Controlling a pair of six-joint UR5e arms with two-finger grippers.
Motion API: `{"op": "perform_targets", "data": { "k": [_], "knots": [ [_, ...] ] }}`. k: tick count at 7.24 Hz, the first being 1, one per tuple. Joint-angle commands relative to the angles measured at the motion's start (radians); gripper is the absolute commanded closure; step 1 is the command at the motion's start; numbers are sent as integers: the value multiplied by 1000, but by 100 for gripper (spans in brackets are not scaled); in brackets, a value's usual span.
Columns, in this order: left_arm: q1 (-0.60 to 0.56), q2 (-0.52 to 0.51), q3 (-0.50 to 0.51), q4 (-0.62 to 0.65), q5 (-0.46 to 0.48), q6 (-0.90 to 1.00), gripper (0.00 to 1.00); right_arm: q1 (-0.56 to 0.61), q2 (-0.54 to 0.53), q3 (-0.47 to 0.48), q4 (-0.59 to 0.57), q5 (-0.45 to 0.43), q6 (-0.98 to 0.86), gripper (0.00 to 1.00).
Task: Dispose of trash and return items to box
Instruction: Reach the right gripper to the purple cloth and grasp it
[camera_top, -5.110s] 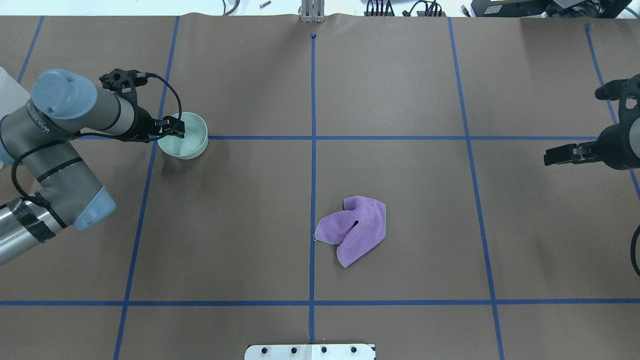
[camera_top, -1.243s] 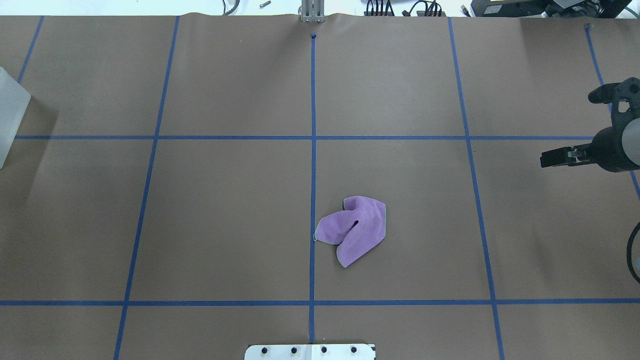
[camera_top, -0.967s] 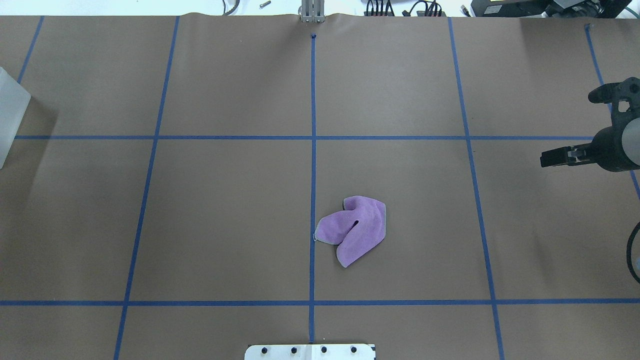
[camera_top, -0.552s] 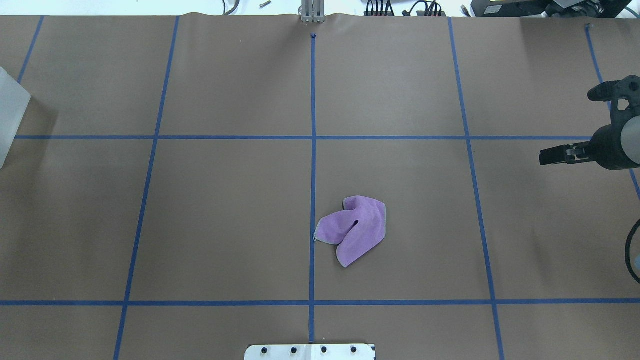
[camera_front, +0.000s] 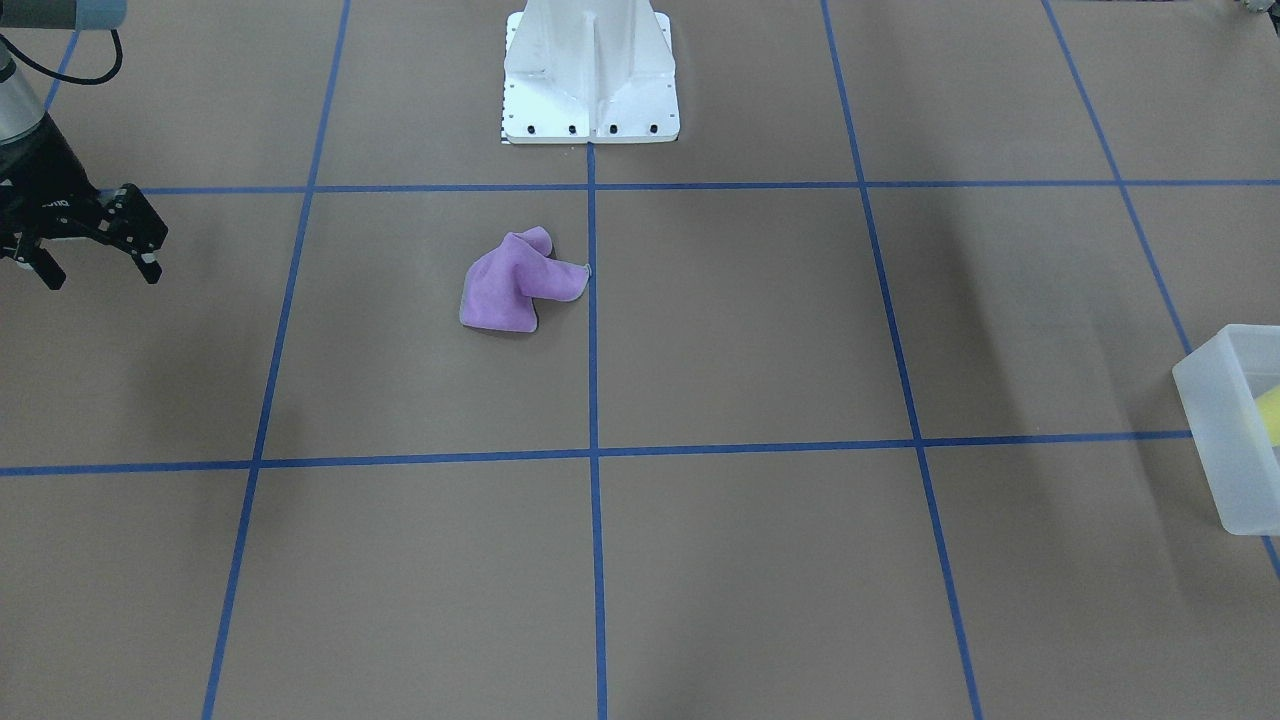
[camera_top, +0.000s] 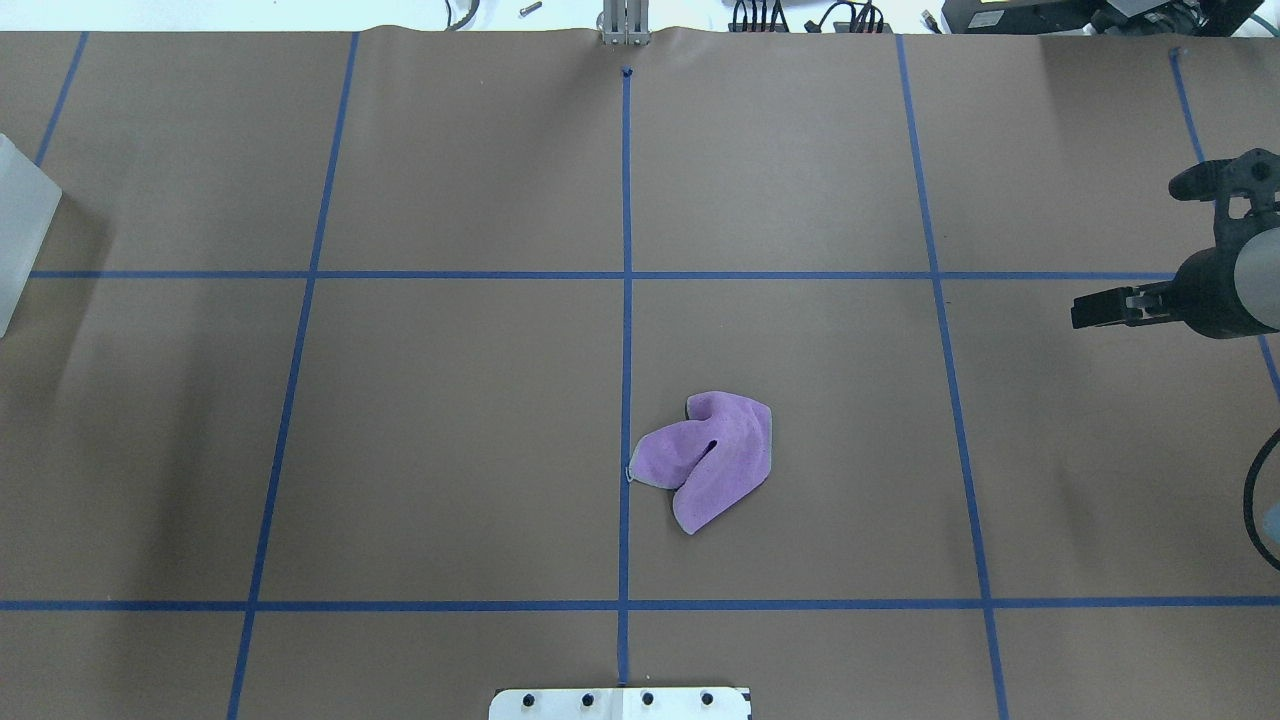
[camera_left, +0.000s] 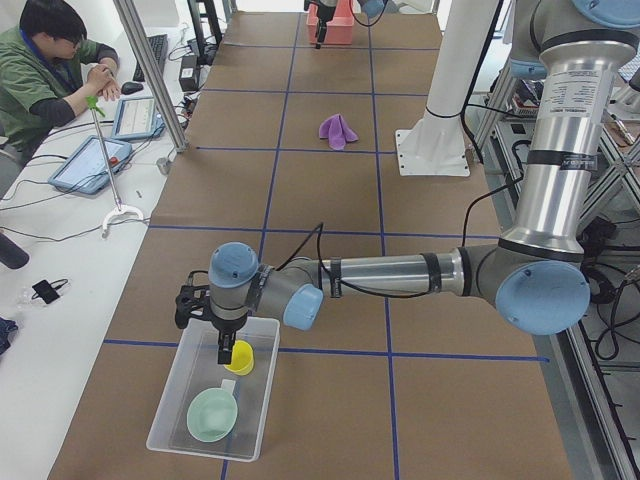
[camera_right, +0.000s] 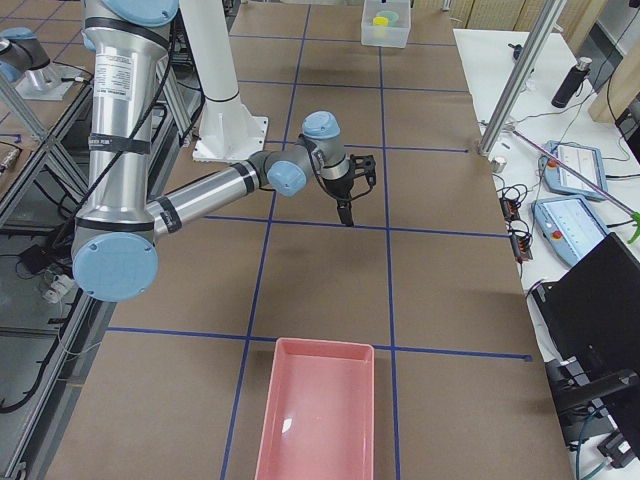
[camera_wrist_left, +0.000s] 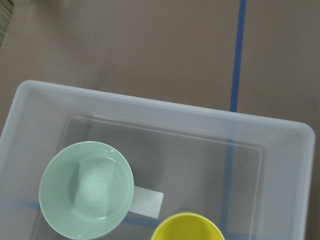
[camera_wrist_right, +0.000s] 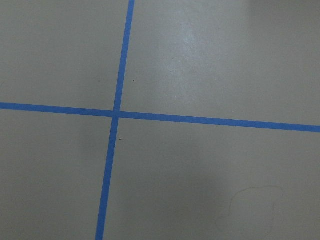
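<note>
My gripper will carry the purple cloth (camera_front: 506, 289), which is gathered in soft folds with loose corners splayed outward (camera_front: 567, 282), so the cloth will stay bunched with flaps hanging down.
The box (camera_left: 262, 395) is a frosted-white bin at the table's end on my left; it also shows in the left wrist view (camera_wrist_left: 165, 109) and the front view (camera_front: 1215, 440). Inside it stand the yellow cup (camera_left: 240, 357) (camera_wrist_left: 188, 228) and a mint-green bowl (camera_left: 212, 414) (camera_wrist_left: 86, 189). My left gripper (camera_left: 224, 352) hangs over the box beside the cup; I cannot tell whether it is open or shut. My right gripper (camera_front: 98, 272) (camera_top: 1085, 308) is open and empty above bare table at my far right. A crumpled purple cloth (camera_top: 710, 460) (camera_front: 515, 285) lies near the table's middle.
A pink tray (camera_right: 320, 410) sits on the table at the end on my right. The white robot base (camera_front: 590, 75) stands at the table's edge on my side. Operators' desks with tablets line the far side in the side views.
Five seconds ago my left gripper held the mint bowl over the table; the bowl now lies in the box and that arm is out of the overhead view. My right gripper drifted slightly toward the table's middle.
</note>
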Motion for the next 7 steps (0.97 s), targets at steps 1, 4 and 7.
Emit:
{"op": "perform_targets", "data": {
  "k": [1,4,7],
  "knots": [
    [5,78,-155,122,-113,165,1,-21,34,1,-2,-1,55,0],
    [-101,75,-301,583,-26,634,1,-171,164,-3,-17,-107,242,0],
    [-107,88,-304,583,-18,651,1,-405,467,-9,-339,-313,487,0]
  ]
}}
